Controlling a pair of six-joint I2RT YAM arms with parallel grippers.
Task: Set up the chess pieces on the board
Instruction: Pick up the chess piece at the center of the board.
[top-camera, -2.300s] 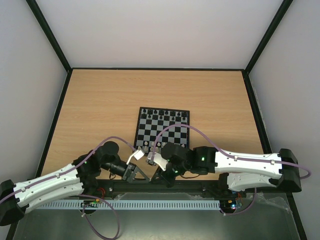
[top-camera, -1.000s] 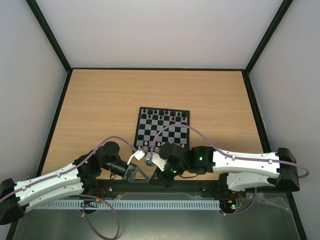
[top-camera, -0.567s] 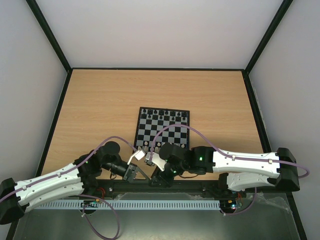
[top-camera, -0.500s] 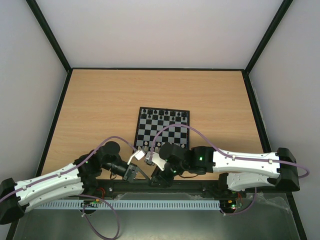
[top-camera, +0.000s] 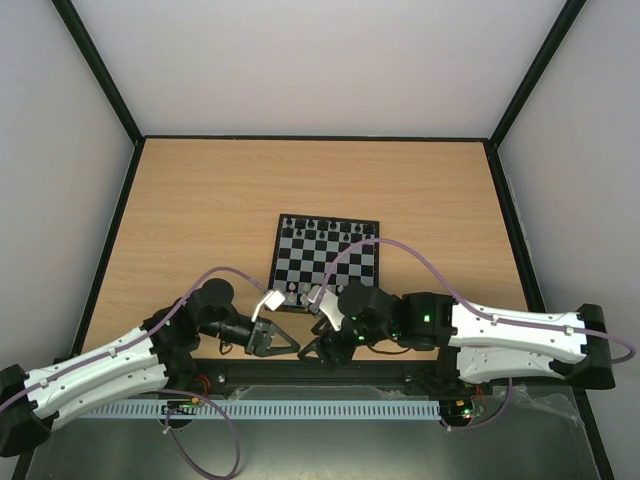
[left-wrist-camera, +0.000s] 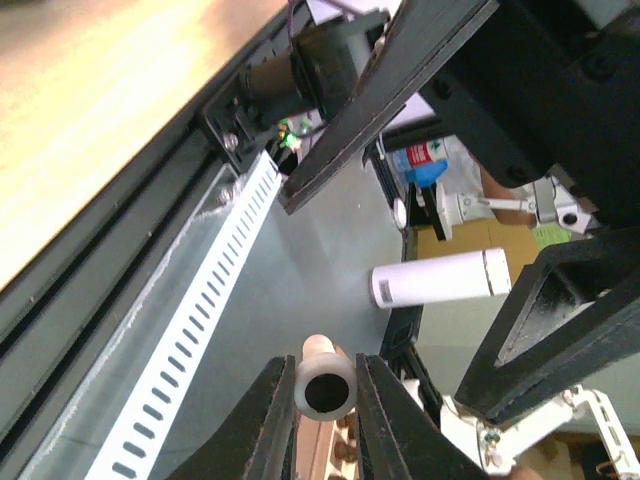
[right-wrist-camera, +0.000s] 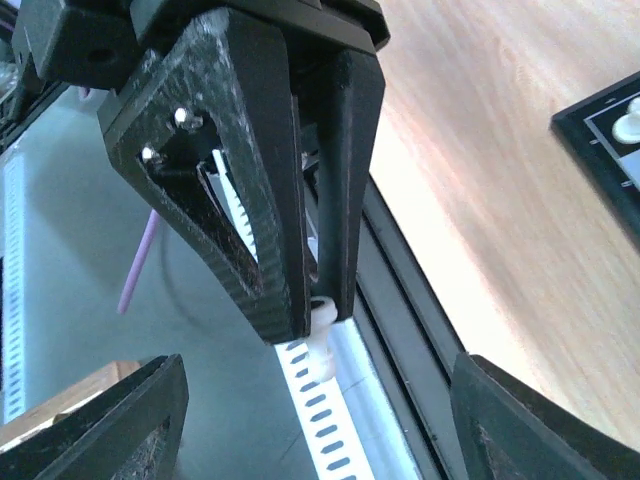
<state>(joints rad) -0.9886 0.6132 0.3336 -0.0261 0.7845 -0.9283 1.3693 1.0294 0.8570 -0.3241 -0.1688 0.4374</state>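
Observation:
My right gripper is meeting the white chess piece at an angle, so it should move back, line up facing my left gripper, and grab the piece's loose end.
The board (top-camera: 330, 258) lies mid-table, with black chess pieces (top-camera: 330, 228) along its far rows and a few white ones (top-camera: 293, 289) at its near left corner. Over the table's near edge my left gripper (top-camera: 284, 340) (left-wrist-camera: 325, 362) is shut on a small white chess piece (left-wrist-camera: 324, 388) (right-wrist-camera: 321, 330), its hollow base facing the left wrist camera. My right gripper (top-camera: 317, 351) (right-wrist-camera: 320, 430) faces it, open wide, with its fingers (right-wrist-camera: 110, 430) on either side of the piece and apart from it. A board corner (right-wrist-camera: 600, 130) shows in the right wrist view.
A black rail (top-camera: 400, 372) runs along the table's near edge, with a white slotted cable duct (top-camera: 300, 410) (left-wrist-camera: 190, 350) just below it. A white cylinder (left-wrist-camera: 440, 280) lies beyond the edge. Dark-framed walls enclose the table on three sides.
My right gripper has opened off the white piece and drawn back slightly to the right. The left gripper stays shut on the piece and has shifted a little toward the board.

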